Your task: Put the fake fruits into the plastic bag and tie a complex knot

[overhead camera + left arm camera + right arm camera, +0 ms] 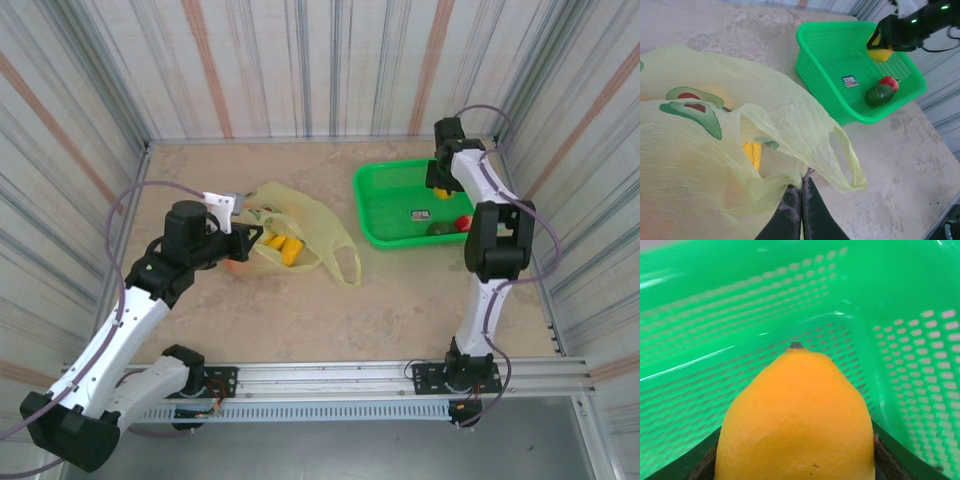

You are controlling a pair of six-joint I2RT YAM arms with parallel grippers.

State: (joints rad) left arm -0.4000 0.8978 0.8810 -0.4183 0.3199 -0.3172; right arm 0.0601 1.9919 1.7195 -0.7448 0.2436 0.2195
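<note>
The bag's opening [280, 229] is held apart by my left gripper, so my right gripper should keep carrying the lemon until it is over the yellow fruit inside [291, 250], and then let it go.
The pale yellow-green plastic bag [300, 222] lies on the table left of centre, with yellow fake fruits [280, 246] showing through its film. My left gripper [245, 214] is shut on a bunched edge of the bag [740, 100] at its mouth, its fingertips [802, 186] pressed together on the film. A yellow fruit [752, 154] shows inside the opening. My right gripper [440, 187] is over the green basket's far side with a yellow lemon [795, 410] between its fingers [884, 455], which press on both its sides. No knot is tied in the handles.
The green mesh basket [385, 215] stands at the right rear and holds a red fruit [462, 222], a dark green fruit [440, 229] and a small label [420, 214]. One loose bag handle [852, 162] trails toward the basket. Striped walls close in on three sides.
</note>
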